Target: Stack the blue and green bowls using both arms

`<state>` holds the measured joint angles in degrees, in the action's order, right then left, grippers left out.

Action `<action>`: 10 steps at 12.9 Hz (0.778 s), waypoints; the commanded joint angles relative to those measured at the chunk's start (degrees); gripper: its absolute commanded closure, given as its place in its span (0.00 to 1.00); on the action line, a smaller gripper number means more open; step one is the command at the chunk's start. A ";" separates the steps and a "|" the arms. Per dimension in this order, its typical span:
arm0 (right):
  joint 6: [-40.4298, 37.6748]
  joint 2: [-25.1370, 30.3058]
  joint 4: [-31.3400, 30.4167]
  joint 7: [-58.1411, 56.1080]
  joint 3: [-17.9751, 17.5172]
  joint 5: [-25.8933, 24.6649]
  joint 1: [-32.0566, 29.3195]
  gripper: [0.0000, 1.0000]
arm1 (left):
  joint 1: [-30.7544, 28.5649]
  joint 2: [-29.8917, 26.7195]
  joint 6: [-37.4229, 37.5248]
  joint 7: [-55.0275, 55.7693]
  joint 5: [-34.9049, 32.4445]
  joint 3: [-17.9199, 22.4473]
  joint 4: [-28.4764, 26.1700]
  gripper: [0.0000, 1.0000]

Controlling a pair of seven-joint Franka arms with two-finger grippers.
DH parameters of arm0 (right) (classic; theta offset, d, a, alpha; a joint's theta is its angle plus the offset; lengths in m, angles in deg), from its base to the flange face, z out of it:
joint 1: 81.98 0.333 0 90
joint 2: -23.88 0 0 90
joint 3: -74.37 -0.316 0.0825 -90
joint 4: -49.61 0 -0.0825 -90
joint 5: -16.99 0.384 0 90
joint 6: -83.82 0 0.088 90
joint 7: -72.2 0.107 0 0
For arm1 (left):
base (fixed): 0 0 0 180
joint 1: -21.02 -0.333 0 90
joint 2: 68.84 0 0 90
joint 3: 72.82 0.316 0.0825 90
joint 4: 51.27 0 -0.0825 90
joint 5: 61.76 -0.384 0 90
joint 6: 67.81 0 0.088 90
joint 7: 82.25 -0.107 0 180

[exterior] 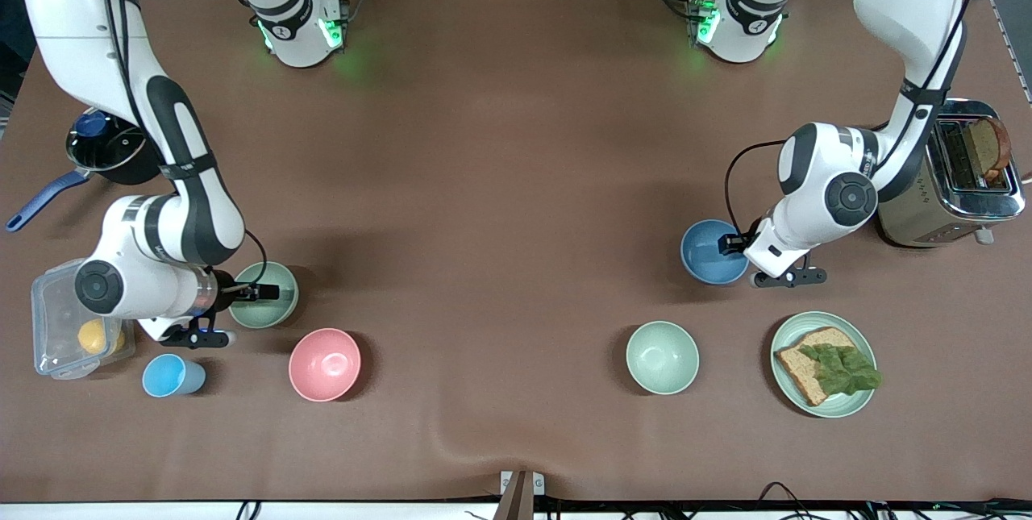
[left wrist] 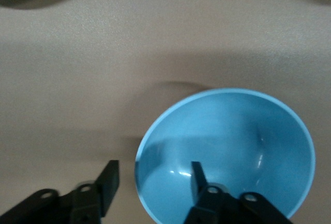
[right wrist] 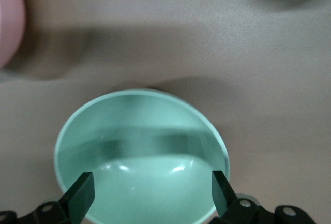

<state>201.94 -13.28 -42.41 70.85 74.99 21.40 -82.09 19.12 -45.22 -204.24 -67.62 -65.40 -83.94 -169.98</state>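
Note:
The green bowl [exterior: 280, 279] is a long way from the blue bowl. My right gripper needs to move the green bowl by its rim to the table's middle [exterior: 476, 262] before stacking.
The blue bowl [exterior: 705, 254] stands upright on the brown table toward the left arm's end, beside the toaster. My left gripper [exterior: 732, 245] is down at its rim and open. In the left wrist view one finger [left wrist: 197, 178] is inside the blue bowl [left wrist: 238, 141] and the other stands outside, with gaps to the rim on both sides of my left gripper [left wrist: 152, 180]. The green bowl [exterior: 278, 310] sits toward the right arm's end. My right gripper [exterior: 266, 292] hangs over it, and in the right wrist view my right gripper [right wrist: 151, 190] spreads wide open above the green bowl [right wrist: 139, 146].
A pink bowl [exterior: 324, 364] and a light-blue cup [exterior: 172, 376] lie nearer the camera than the green bowl. A pale mint bowl [exterior: 662, 357] and a green plate [exterior: 786, 334] with bread lie nearer than the blue bowl. A toaster [exterior: 951, 181], a pot [exterior: 105, 153] and a plastic box [exterior: 68, 326] stand at the table's ends.

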 commanded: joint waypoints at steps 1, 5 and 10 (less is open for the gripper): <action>-1.31 2.00 -0.70 -0.22 -0.10 0.69 -0.42 0.00 | -1.00 0.37 -0.42 0.05 -1.27 -0.39 -0.12 0.48; 0.01 0.60 -0.88 -1.89 0.08 0.07 -2.43 0.00 | -1.09 0.72 -0.42 0.05 -1.27 -0.39 -0.03 0.61; 2.90 -1.68 -1.40 -2.86 0.08 0.78 -3.15 0.02 | -0.57 0.81 -0.42 0.93 -1.19 -0.39 0.15 1.00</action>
<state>203.09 -14.17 -43.29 68.47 75.69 21.40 -84.81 18.57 -44.54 -204.26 -67.60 -65.40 -83.97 -169.95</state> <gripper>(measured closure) 0.000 0.925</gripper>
